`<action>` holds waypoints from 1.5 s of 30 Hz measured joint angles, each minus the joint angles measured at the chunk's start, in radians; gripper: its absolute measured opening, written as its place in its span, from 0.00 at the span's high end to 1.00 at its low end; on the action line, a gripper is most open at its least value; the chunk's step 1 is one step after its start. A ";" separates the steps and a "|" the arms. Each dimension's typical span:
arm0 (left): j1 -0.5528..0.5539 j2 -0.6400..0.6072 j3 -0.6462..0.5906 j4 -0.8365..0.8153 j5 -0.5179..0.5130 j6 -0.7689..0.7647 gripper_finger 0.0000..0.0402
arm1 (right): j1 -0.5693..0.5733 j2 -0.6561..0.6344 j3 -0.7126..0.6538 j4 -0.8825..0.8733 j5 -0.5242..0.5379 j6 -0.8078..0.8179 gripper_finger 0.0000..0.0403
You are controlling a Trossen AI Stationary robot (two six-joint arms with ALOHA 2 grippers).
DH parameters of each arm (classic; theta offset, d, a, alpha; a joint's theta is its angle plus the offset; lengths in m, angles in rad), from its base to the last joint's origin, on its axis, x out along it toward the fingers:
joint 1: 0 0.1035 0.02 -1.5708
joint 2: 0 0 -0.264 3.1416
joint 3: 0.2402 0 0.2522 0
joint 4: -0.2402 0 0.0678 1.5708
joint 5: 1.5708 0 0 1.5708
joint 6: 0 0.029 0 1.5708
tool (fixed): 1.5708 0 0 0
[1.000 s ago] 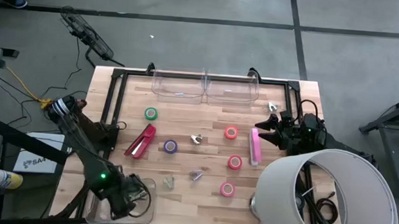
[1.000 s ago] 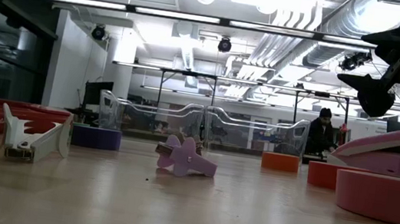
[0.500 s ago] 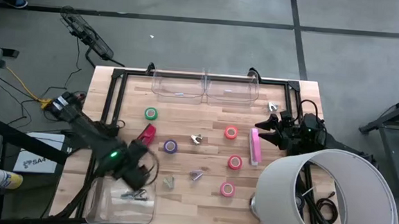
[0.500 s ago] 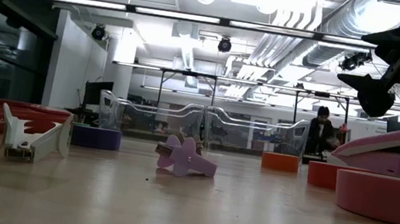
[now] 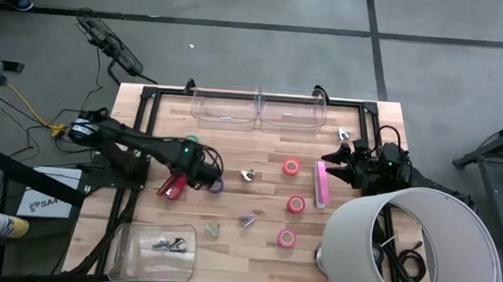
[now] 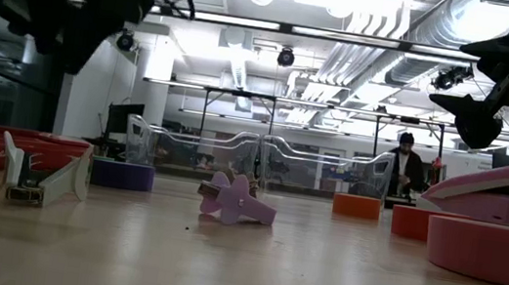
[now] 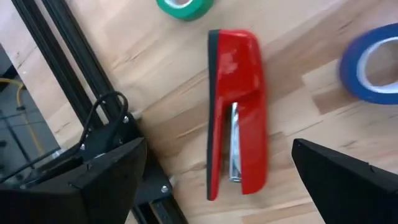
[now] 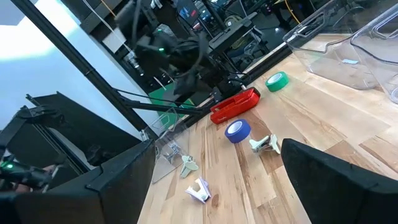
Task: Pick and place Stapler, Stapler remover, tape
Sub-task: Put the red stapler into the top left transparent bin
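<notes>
An open gap (image 7: 226,148) can be seen between the stapler's arm and its base. The red stapler (image 5: 172,187) will therefore press almost closed when I grip and lift it.
A red stapler (image 7: 236,112) lies on its side on the wooden table, left of centre, with a green tape roll (image 7: 183,6) and a purple tape roll (image 7: 373,62) close by. My left gripper (image 5: 202,169) hovers open above the red stapler, fingers pointing down on either side of it without touching. A pink stapler (image 5: 321,185) lies at the right among red-pink tape rolls (image 5: 296,204). Small stapler removers (image 5: 248,175) lie scattered mid-table. My right gripper (image 5: 338,159) waits open at the right edge, held level.
Two clear bins (image 5: 258,108) stand along the far edge. Another clear bin (image 5: 153,249) with small dark items in it sits at the near left. A big white round shade (image 5: 411,247) covers the near right corner. A black frame rail (image 7: 74,81) runs beside the red stapler.
My left gripper has swung from over the near-left clear bin toward the table's far edge and right, turning as it went. It now stands over the red stapler. Nothing on the table has moved.
</notes>
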 joint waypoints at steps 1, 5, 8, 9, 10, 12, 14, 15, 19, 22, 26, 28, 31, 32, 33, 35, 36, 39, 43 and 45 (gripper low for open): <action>0.017 0.000 -0.018 0.033 0.010 0.022 0.02 | 0.000 0.000 0.000 0.000 0.000 0.000 0.16; 0.077 0.000 -0.101 0.170 0.053 0.091 0.02 | 0.000 0.000 0.000 0.000 0.000 0.000 0.16; 0.113 0.001 -0.166 0.268 0.088 0.130 0.02 | 0.000 0.000 0.000 0.000 0.000 0.000 0.16; 0.122 0.001 -0.186 0.284 0.099 0.136 0.02 | 0.000 0.000 0.000 0.000 0.000 0.000 0.16; 0.128 0.001 -0.205 0.299 0.106 0.140 0.02 | 0.000 0.000 0.000 0.000 0.000 0.000 0.16; 0.140 0.001 -0.235 0.326 0.109 0.141 0.02 | 0.000 0.000 0.000 0.000 0.000 0.000 0.16; 0.153 0.001 -0.259 0.334 0.110 0.134 0.02 | 0.000 0.000 0.000 0.000 0.000 0.000 0.16; 0.159 0.001 -0.269 0.339 0.111 0.129 0.02 | 0.000 0.000 0.000 0.000 0.000 0.000 0.16; 0.175 0.001 -0.299 0.364 0.172 0.123 0.02 | 0.000 0.000 0.000 0.000 0.000 0.000 0.16; 0.172 0.001 -0.322 0.368 0.185 0.110 0.02 | 0.000 0.000 0.000 0.000 0.000 0.000 0.16; 0.169 0.001 -0.364 0.380 0.238 0.077 0.02 | 0.000 0.000 0.000 0.000 0.000 0.000 0.16; 0.156 0.001 -0.389 0.412 0.256 0.070 0.02 | 0.000 0.000 0.000 0.000 0.000 0.000 0.16; 0.127 0.001 -0.433 0.483 0.290 0.051 0.02 | 0.000 0.000 0.000 0.000 0.000 0.000 0.16; 0.118 0.001 -0.447 0.500 0.297 0.048 0.02 | 0.000 0.000 0.000 0.000 0.000 0.000 0.16; 0.108 0.001 -0.458 0.514 0.303 0.045 0.02 | 0.000 0.000 0.000 0.000 0.000 0.000 0.16; 0.088 -0.003 -0.472 0.526 0.310 0.038 0.02 | 0.000 0.000 0.000 0.000 0.000 0.000 0.16; 0.079 -0.004 -0.478 0.526 0.317 0.039 0.02 | 0.000 0.000 0.000 0.000 0.000 0.000 0.16; 0.048 -0.005 -0.485 0.518 0.335 0.039 0.02 | 0.000 0.000 0.000 0.000 0.000 0.000 0.16; 0.019 -0.004 -0.486 0.514 0.348 0.035 0.02 | 0.000 0.000 0.000 0.000 0.000 0.000 0.16; 0.003 -0.003 -0.486 0.512 0.349 0.021 0.02 | 0.000 0.000 0.000 0.000 0.000 0.000 0.16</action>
